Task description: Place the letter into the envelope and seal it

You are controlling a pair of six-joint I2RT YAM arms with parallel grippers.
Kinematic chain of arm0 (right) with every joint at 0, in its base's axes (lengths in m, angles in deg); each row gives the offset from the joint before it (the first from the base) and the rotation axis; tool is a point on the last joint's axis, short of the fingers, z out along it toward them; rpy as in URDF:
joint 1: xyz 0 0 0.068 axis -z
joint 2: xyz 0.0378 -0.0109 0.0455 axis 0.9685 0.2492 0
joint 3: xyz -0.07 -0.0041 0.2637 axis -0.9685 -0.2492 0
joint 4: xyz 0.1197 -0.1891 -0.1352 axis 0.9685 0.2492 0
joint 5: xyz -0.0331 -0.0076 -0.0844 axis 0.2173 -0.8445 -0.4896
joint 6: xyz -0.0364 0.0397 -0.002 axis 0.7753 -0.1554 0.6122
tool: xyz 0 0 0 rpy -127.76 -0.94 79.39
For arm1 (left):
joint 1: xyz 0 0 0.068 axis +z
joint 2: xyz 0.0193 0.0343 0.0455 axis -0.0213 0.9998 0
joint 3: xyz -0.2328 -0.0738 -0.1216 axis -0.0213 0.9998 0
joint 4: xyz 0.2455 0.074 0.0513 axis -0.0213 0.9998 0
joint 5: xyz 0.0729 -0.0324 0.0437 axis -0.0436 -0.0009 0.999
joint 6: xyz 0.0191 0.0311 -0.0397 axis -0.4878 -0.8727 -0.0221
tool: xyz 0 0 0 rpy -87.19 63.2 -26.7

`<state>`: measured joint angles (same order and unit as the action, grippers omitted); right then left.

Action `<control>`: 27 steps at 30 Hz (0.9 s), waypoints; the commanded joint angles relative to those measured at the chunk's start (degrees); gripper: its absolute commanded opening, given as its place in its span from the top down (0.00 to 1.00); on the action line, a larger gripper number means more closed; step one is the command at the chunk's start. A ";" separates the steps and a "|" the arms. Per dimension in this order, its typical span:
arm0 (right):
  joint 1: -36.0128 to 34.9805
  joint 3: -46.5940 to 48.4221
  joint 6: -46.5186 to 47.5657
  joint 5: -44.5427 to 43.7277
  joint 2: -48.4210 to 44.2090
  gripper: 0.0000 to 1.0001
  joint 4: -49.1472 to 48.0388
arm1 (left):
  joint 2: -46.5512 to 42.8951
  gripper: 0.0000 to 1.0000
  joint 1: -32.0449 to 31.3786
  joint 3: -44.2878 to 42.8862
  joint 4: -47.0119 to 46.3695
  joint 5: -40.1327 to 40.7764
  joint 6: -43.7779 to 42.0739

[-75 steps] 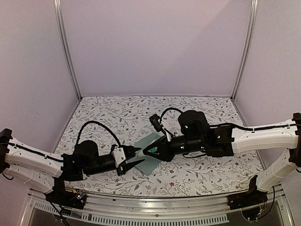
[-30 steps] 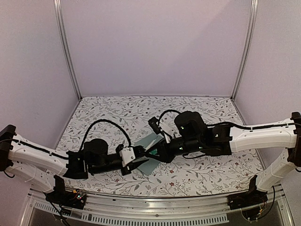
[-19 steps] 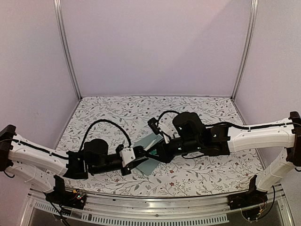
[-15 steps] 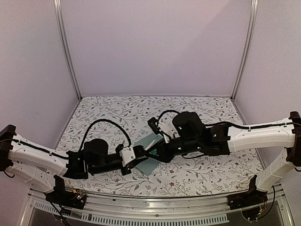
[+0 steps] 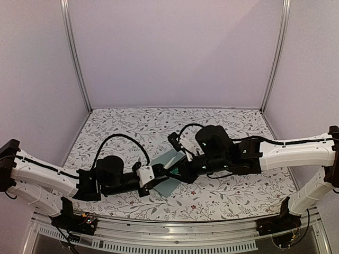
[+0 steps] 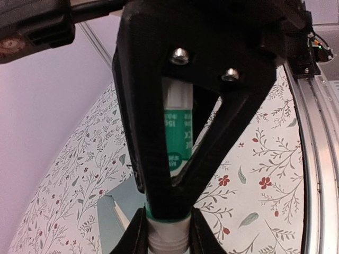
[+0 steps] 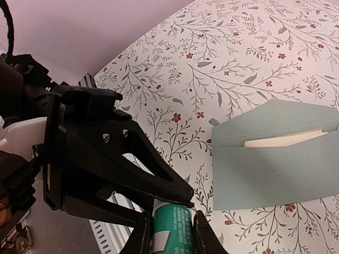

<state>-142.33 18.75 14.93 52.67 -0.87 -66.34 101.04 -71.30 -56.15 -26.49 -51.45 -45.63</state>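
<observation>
The glue stick's end is covered by the white cap (image 6: 168,236) in my left gripper, so my right gripper should pull the teal body (image 6: 178,135) out of the cap before sealing the envelope.
The teal envelope (image 5: 168,187) lies flat on the floral table, flap open. The cream letter (image 7: 283,139) sits inside it with only its top edge showing. The envelope also shows in the right wrist view (image 7: 270,174) and the left wrist view (image 6: 119,209). My two grippers meet tip to tip just above the envelope's near left part. My right gripper (image 7: 172,234) is shut on the teal body of a glue stick (image 7: 170,222). My left gripper (image 6: 168,239) is shut on the white end of the same glue stick (image 6: 177,135). In the top view, the left gripper (image 5: 158,175) and the right gripper (image 5: 170,171) hide most of the stick, but a bit of its teal body shows.
The floral table (image 5: 223,116) is walled by pale panels on three sides. A metal rail (image 5: 175,233) runs along the near edge. Both arms stretch low across the near half of the table.
Since 2.5 s ago my left gripper has moved right to the right gripper's tip and shut on the glue stick's end. In the last second both arms shifted only slightly.
</observation>
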 commanded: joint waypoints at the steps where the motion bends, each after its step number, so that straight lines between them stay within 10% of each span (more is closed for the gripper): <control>1: 0.18 1.50 1.43 -3.82 -5.71 1.00 3.65 | 0.58 1.00 -0.45 -0.55 0.94 0.31 -0.56; 27: 0.93 -8.86 -0.02 -12.25 -15.10 1.00 -1.52 | -3.10 1.00 10.27 10.37 -18.96 1.70 12.49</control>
<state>-141.74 11.45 15.37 42.33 -16.30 -63.35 98.14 -64.16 -48.41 -36.57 -51.21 -40.43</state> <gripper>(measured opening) 0.201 0.210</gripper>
